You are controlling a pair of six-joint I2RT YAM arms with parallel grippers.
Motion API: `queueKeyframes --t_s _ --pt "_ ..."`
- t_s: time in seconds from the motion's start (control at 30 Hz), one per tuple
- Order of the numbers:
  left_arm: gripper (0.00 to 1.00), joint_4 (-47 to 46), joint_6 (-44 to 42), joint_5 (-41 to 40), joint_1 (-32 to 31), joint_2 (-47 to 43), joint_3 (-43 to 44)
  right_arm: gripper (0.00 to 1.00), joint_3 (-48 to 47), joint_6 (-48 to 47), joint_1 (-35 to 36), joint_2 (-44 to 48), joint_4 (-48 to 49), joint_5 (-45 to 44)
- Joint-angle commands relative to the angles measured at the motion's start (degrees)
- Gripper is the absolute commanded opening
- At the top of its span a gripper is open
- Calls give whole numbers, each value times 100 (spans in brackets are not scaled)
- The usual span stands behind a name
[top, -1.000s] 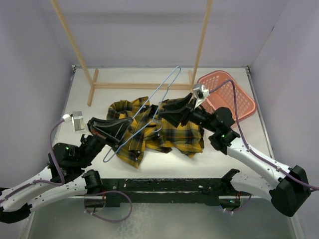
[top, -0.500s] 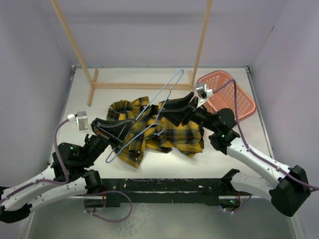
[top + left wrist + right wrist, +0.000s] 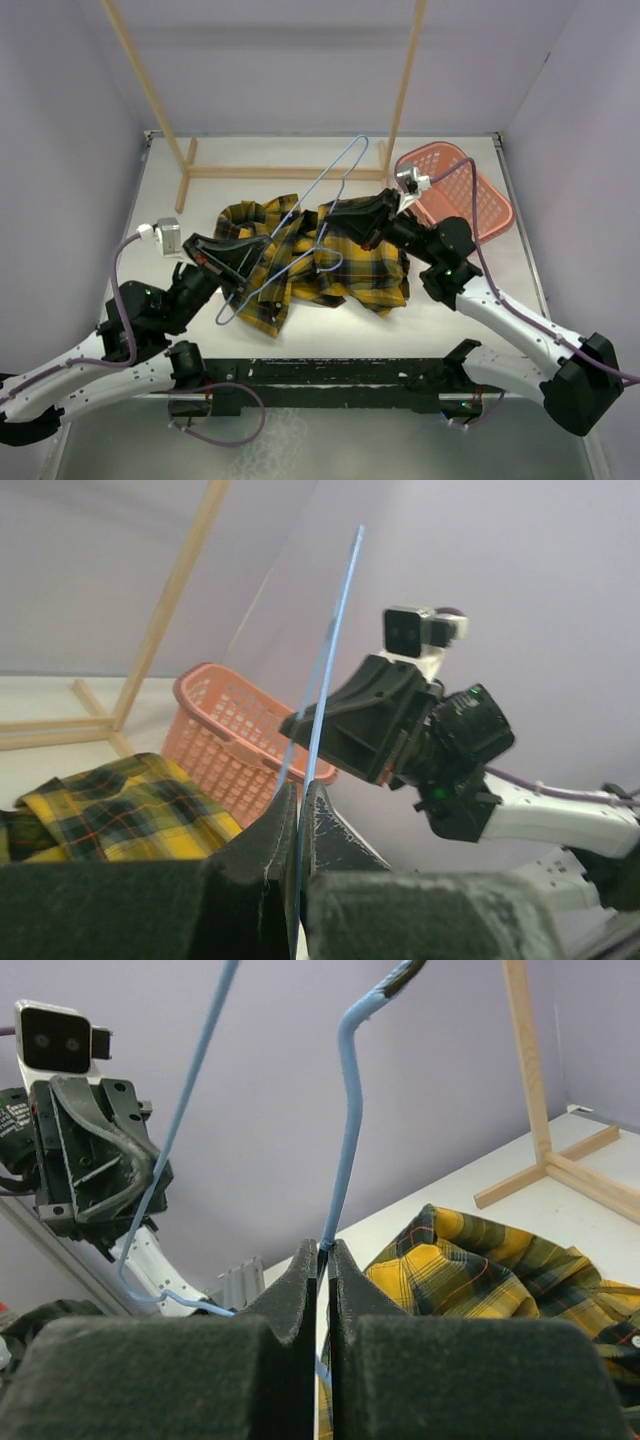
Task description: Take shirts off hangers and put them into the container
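I should open my left gripper and take the hanger's free shoulder wire (image 3: 276, 276) closer to the hook, because it is holding the hanger's long lower wire (image 3: 290, 214), opposite the hook.
The light-blue wire hanger (image 3: 325, 172) is lifted at a slant over the yellow-and-black plaid shirt (image 3: 350, 270), which lies crumpled on the table. My left gripper (image 3: 264, 244) is shut on the hanger's lower wire, which runs up between the jaws (image 3: 298, 802). My right gripper (image 3: 327, 212) is shut on the wire near the hook (image 3: 322, 1250); the hanger's shoulder (image 3: 346, 1130) rises above its tips. Part of the shirt (image 3: 490, 1260) shows to the right of those fingers. The salmon-pink basket (image 3: 470, 195) stands at the back right, behind my right arm, and is also in the left wrist view (image 3: 225, 730).
A pale wooden rack (image 3: 285, 172) stands along the back of the table, its two posts rising left and right. Purple walls close in the table on three sides. The shirt lies between the two arms.
My right gripper was open around the hanger wire and has now shut on it. My left arm has crept up and right with the hanger; the shirt has hardly moved.
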State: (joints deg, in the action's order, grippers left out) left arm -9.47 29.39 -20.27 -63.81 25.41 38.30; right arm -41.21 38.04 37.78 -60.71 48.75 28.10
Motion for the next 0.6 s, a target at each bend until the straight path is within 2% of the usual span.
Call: queueKeyframes --t_s 0.0,0.13,0.23,0.37,0.47,0.57 --pt "1 1264 -250 -1126 16 647 927 0 -122 -150 3 628 -40 -94" --pt "38 1847 -777 -1435 9 1334 1596 0 -498 -657 15 1065 -1595 -317" --pt "52 1926 -1231 -1137 9 1522 1908 0 -1205 -1350 13 1123 -3657 -817" --pt "56 2106 -1826 -445 11 1539 2182 0 -1933 -1490 13 1041 -4810 -1698" --pt "53 2658 -2159 193 11 1614 2510 0 -2333 -1096 11 854 -5423 -2393" --pt "52 3333 -2225 454 12 1706 2822 0 -2800 -659 11 519 -6270 -2839"
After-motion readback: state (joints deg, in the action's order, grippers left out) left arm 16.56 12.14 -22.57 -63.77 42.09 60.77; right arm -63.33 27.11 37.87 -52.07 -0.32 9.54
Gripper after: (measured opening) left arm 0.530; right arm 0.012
